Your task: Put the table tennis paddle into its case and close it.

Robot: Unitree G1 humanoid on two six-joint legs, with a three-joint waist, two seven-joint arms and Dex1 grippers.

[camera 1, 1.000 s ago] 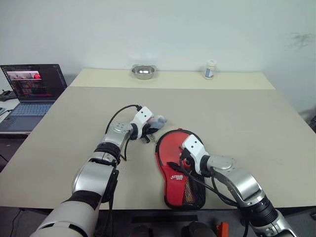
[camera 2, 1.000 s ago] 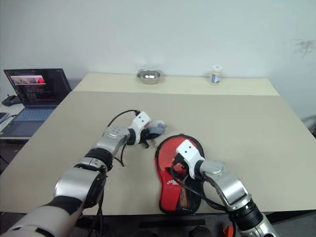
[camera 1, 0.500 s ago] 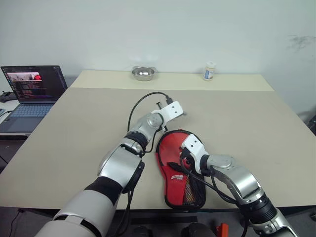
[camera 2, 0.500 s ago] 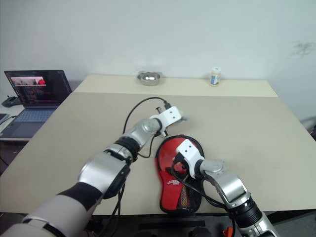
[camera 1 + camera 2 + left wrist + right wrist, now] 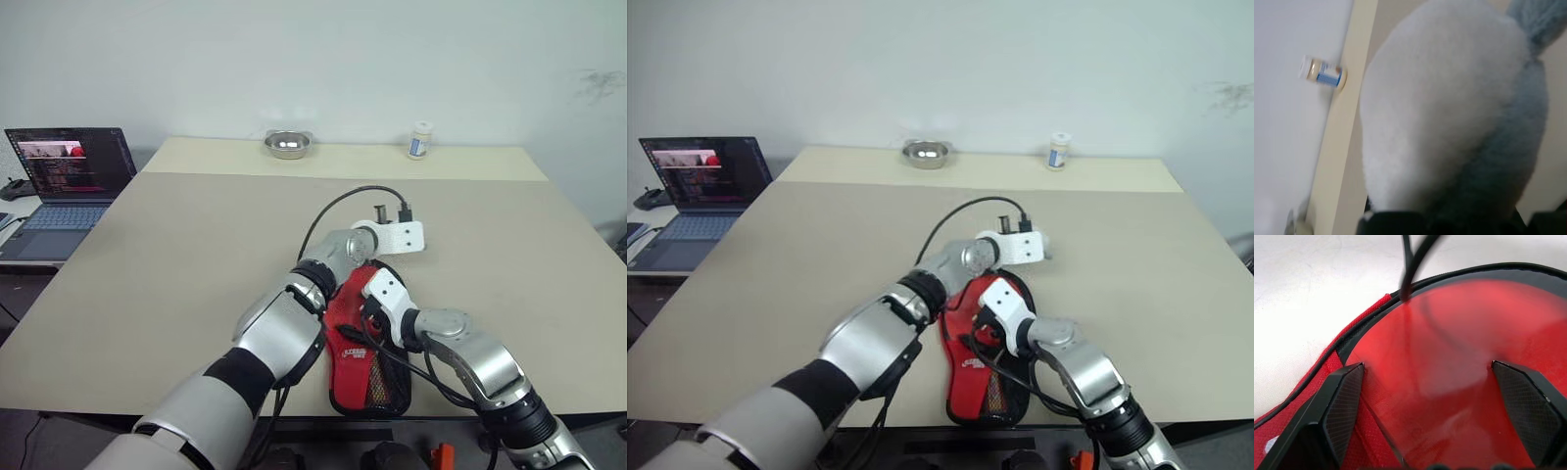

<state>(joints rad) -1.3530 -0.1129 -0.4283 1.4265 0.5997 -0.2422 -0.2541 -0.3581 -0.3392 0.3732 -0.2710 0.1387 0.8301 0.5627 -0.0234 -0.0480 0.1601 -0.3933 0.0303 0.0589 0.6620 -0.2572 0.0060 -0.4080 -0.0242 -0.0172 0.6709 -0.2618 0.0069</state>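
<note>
I have the plush thing (image 5: 1444,107) in my left gripper's fingers and there is clear table (image 5: 446,259) beside the case, so I should keep going past the case's edge and release it there.
The case (image 5: 364,377) lies near the table's front edge, red side up, with its white logo and black mesh toward me. In the right wrist view a smooth red face (image 5: 1459,357) shows inside the black zipper rim (image 5: 1366,330); it looks like the paddle's rubber, and no handle is visible. My right gripper (image 5: 1427,367) stands open just over that face, one finger on each side. My left arm reaches across the case's far end. Its gripper (image 5: 416,238) is shut on a soft white and grey-blue plush thing (image 5: 1449,107), held above the table.
A steel bowl (image 5: 287,144) and a small white bottle (image 5: 419,140) stand on the flat, paler back strip of the table (image 5: 176,255). An open laptop (image 5: 69,166) sits on a lower surface at the far left. The left wrist's black cable (image 5: 343,201) loops above the case.
My left arm has swung to the right, from beside the case to beyond its far end, carrying the plush thing and rolling its wrist. The right gripper has stayed open over the case.
</note>
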